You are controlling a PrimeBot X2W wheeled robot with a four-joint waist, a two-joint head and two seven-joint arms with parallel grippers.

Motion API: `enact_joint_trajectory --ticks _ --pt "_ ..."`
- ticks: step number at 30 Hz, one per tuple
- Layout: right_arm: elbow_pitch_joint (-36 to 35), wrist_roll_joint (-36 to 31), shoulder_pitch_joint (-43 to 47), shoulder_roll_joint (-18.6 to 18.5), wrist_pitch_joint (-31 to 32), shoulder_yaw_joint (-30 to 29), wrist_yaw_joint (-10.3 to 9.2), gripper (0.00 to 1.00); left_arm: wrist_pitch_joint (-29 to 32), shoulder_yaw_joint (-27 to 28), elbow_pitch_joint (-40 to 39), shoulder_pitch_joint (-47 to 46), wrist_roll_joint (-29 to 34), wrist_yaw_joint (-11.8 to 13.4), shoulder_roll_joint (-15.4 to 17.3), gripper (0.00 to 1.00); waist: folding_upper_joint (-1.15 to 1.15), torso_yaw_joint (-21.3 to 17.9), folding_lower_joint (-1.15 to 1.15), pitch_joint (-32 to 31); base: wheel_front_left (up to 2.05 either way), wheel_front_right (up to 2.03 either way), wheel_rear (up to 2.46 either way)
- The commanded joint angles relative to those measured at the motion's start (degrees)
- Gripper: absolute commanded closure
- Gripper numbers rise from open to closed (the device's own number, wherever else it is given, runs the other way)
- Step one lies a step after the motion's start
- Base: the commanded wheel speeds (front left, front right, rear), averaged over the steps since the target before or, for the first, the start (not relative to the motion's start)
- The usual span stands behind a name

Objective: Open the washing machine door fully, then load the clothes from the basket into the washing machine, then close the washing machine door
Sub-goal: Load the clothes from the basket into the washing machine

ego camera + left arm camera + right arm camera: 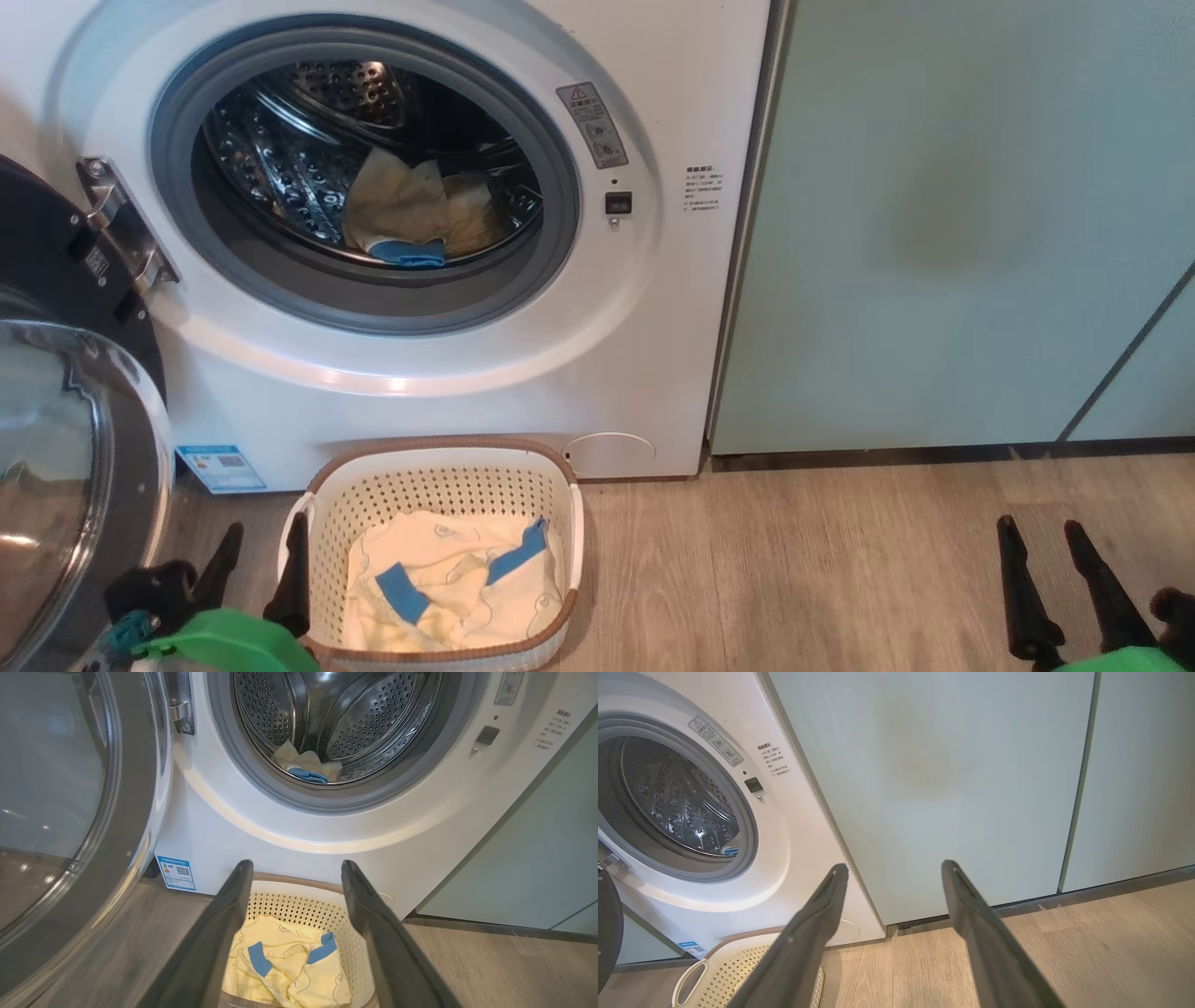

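My gripper will lift the clothes in the basket [454, 594] all together and leave the basket empty, because the yellow cloth runs unbroken [461, 560] between the blue patches.
The white washing machine [448, 392] stands with its round black door [65, 448] swung wide open to the left. Pale yellow clothes with a blue patch [415, 217] lie in the steel drum [327, 723]. The cream basket [439, 467] sits on the floor before the machine and holds more yellow clothes with blue patches [457, 583]. My left gripper [265, 546] hovers open at the basket's left rim, nothing between its fingers; in the left wrist view its fingers [219, 933] frame the clothes [287, 970]. My right gripper [1038, 534] stands open over bare floor at the right.
Pale green cabinets [952, 224] fill the wall right of the machine, with a dark gap along their base. Wood-look floor [794, 560] stretches between the basket and my right gripper. A blue sticker [220, 467] marks the machine's lower left corner.
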Motion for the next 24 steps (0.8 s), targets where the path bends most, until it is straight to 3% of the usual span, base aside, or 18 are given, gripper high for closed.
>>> enact_joint_trajectory --ticks 1,14,24 --pt "-1.8 -0.1 -1.8 -0.9 -0.6 1.0 -0.16 0.0 -0.6 2.3 -1.3 -2.0 -0.2 -0.1 1.6 0.0 0.0 0.0 0.0 0.0 0.0 0.0 0.0" --pt "-1.9 0.0 -2.0 -0.8 -0.6 1.2 -0.16 0.0 -0.6 1.1 0.8 -2.3 -0.9 -0.1 1.7 0.0 0.0 -0.8 0.0 0.8 0.0 0.0 0.0" --pt "-2.1 0.5 -4.9 -0.5 -0.6 3.1 -0.16 0.0 -0.6 -4.2 10.5 -8.3 -2.1 -0.1 2.3 0.0 0.0 -3.5 0.0 7.6 0.0 0.0 0.0"
